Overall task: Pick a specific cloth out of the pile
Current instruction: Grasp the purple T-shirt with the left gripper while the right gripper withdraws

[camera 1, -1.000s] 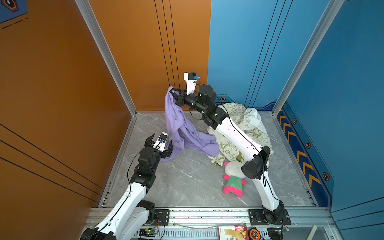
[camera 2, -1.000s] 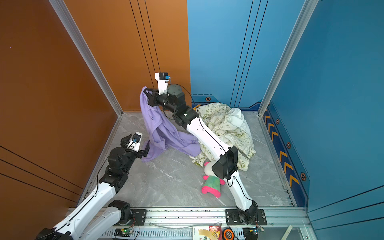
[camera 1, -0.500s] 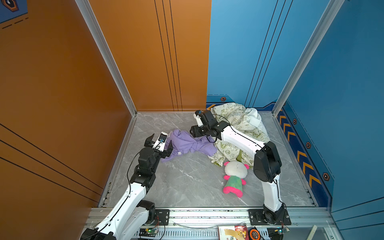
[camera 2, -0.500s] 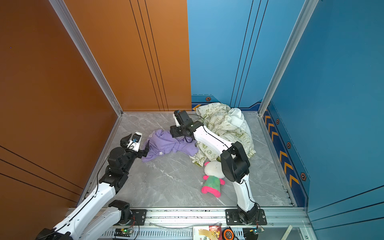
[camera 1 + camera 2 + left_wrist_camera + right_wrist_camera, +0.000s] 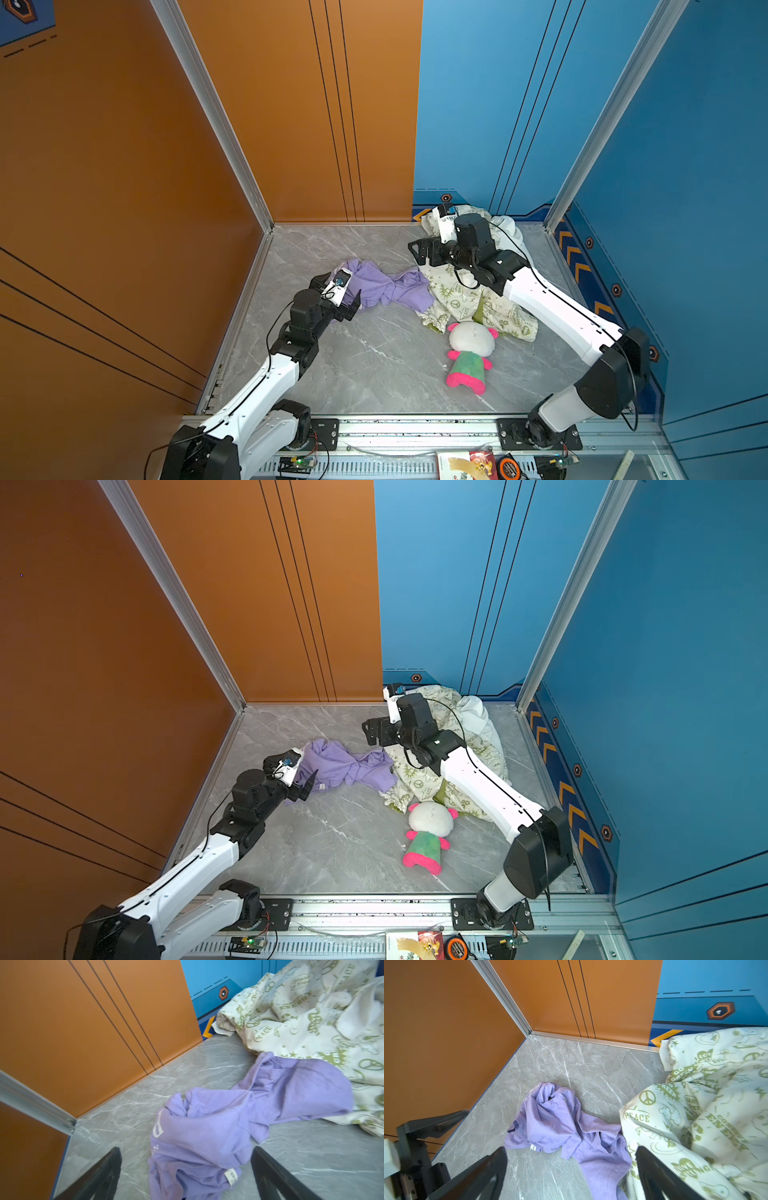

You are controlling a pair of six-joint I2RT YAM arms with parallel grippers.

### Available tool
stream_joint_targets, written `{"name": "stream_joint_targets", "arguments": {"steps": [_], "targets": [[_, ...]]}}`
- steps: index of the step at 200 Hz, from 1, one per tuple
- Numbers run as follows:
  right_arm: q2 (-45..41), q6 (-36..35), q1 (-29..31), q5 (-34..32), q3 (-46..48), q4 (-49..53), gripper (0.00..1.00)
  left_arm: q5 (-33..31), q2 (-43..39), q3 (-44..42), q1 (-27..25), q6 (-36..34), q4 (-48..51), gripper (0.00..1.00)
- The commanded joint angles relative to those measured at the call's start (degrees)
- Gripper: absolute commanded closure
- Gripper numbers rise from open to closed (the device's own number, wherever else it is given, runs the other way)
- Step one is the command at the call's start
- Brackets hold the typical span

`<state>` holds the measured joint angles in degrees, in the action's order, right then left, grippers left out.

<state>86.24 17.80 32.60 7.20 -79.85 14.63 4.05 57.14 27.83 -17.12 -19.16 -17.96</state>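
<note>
My left gripper should take the cloth nearer its end (image 5: 400, 289) and pull it clear of the pile, because the lavender cloth's end (image 5: 417, 292) still overlaps the cream sheet.
The lavender cloth (image 5: 386, 286) (image 5: 349, 769) lies crumpled on the grey floor, its right end overlapping the edge of the pile. The pile (image 5: 469, 299) (image 5: 457, 725) is a cream sheet with green print plus white fabric, heaped in the back right corner. My left gripper (image 5: 353, 303) (image 5: 186, 1149) is open, its fingers straddling the near end of the cloth (image 5: 218, 1126) without closing on it. My right gripper (image 5: 419, 251) (image 5: 571, 1149) hovers open and empty above the floor, just behind the cloth (image 5: 560, 1124) and beside the pile (image 5: 706, 1105).
A pink-and-green plush toy (image 5: 469, 353) (image 5: 428, 837) lies on the floor in front of the pile. Orange walls close off the left and back left, blue walls the back right and right. A metal rail (image 5: 415, 428) runs along the front edge.
The right gripper, which held the lavender cloth high a second ago, came down, opened and let it fall to the floor, then drew back toward the pile. The left arm shifted a little to the right.
</note>
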Motion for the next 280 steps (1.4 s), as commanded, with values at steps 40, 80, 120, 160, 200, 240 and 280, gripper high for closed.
{"name": "stream_joint_targets", "arguments": {"steps": [40, 80, 120, 160, 200, 240, 280], "targets": [[-17.22, -3.3, -7.78, -0.54, 17.76, -5.16, 0.01, 0.89, 15.02, 18.78, -12.88, 13.59, 8.18, 0.01], [-25.88, -3.39, -13.26, 0.0, 25.29, -6.27, 0.0, -4.53, 29.73, 35.93, -20.39, 25.46, 19.65, 0.06], [-29.78, -3.3, -16.09, 1.13, 28.73, -6.29, 0.0, -13.74, 43.14, 52.44, -25.41, 32.36, 33.69, 0.11], [-30.99, -2.73, -17.53, 1.76, 30.33, -6.6, 0.0, -19.6, 52.7, 60.78, -27.25, 37.92, 40.54, 0.18], [-31.13, -2.16, -18.26, 2.2, 30.99, -6.99, 0.0, -20.69, 58.31, 62.73, -27.21, 41.5, 41.95, 0.23], [-31.26, -1.55, -18.46, 2.54, 31.5, -7.32, 0.0, -18.63, 61.74, 62.89, -25.99, 44.1, 42.13, 0.4], [-31.37, -1.54, -18.73, 2.38, 31.86, -7.53, 0.0, -19.86, 59.6, 60.58, -23.99, 45.02, 42.13, 0.79]]}}
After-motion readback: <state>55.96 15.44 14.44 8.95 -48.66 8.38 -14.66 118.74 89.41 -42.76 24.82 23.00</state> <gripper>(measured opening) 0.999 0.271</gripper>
